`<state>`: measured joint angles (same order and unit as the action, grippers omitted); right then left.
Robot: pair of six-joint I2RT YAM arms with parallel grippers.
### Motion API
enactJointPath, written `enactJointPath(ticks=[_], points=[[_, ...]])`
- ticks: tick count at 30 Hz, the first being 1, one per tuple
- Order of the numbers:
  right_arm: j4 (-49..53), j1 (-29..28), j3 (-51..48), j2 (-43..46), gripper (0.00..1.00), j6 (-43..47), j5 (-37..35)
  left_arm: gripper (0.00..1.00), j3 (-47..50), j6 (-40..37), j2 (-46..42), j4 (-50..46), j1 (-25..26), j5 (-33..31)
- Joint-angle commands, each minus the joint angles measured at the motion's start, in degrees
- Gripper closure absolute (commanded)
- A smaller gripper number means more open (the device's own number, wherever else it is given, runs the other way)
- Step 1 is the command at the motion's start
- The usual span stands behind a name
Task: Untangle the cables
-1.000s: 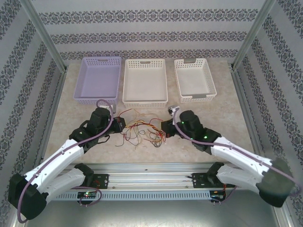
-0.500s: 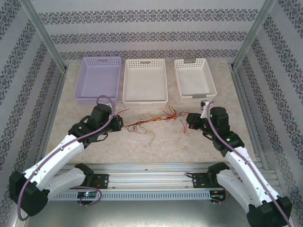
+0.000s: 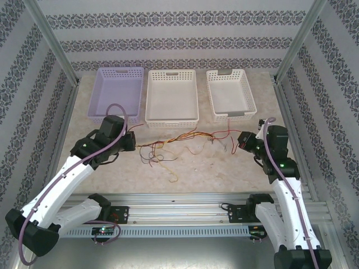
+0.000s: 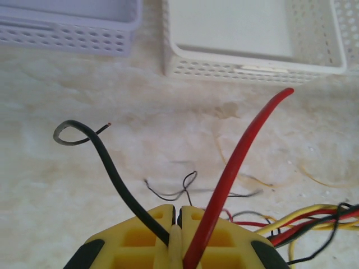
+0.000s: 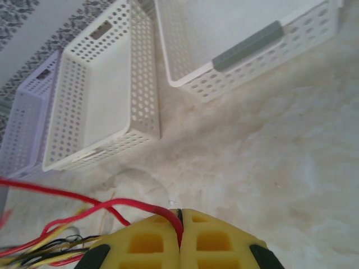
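Observation:
The robot's right gripper is holding the red cable, which leads into the stretched bundle (image 3: pixel 211 136). It should keep moving to the right, away from the bundle (image 3: pixel 185 135), and pull that cable free.
The cables (image 3: pixel 179 138), thin red, yellow-tan and black wires, hang in a loose line between my two grippers above the table. My left gripper (image 3: pixel 133 143) is shut on one end of them. In the left wrist view its jaws (image 4: pixel 179 217) pinch a black cable (image 4: pixel 106 162) and a red cable (image 4: pixel 241 151), whose ends stick up past the fingers. My right gripper (image 3: pixel 242 141) is shut on the other end. In the right wrist view a red cable (image 5: pixel 129 204) enters its closed jaws (image 5: pixel 180 216). A yellow-tan strand (image 3: pixel 171 171) droops to the table.
Three baskets stand in a row behind the cables: a purple basket (image 3: pixel 112 119) on the left, a white basket (image 3: pixel 171 121) in the middle, and a smaller white basket (image 3: pixel 233 115) with grey handles on the right. Metal frame posts stand at both sides.
The two grippers have moved apart, the right one far to the right and the left one slightly left. The cable clump has been drawn out into a long line.

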<state>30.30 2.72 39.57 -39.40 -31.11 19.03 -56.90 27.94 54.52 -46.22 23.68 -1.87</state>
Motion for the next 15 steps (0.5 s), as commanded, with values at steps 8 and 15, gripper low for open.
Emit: enactJointPath(ticks=[8,15], points=[[8.9,3.1,4.7,4.3,1.00,1.3,-17.0,1.00,0.9,-4.8,-3.6,-5.4,-6.6,-6.3],[4.1,3.5,4.1,4.6,1.00,-0.1,-3.1,1.00,2.9,-4.1,-3.5,-3.5,-7.5,-2.6]])
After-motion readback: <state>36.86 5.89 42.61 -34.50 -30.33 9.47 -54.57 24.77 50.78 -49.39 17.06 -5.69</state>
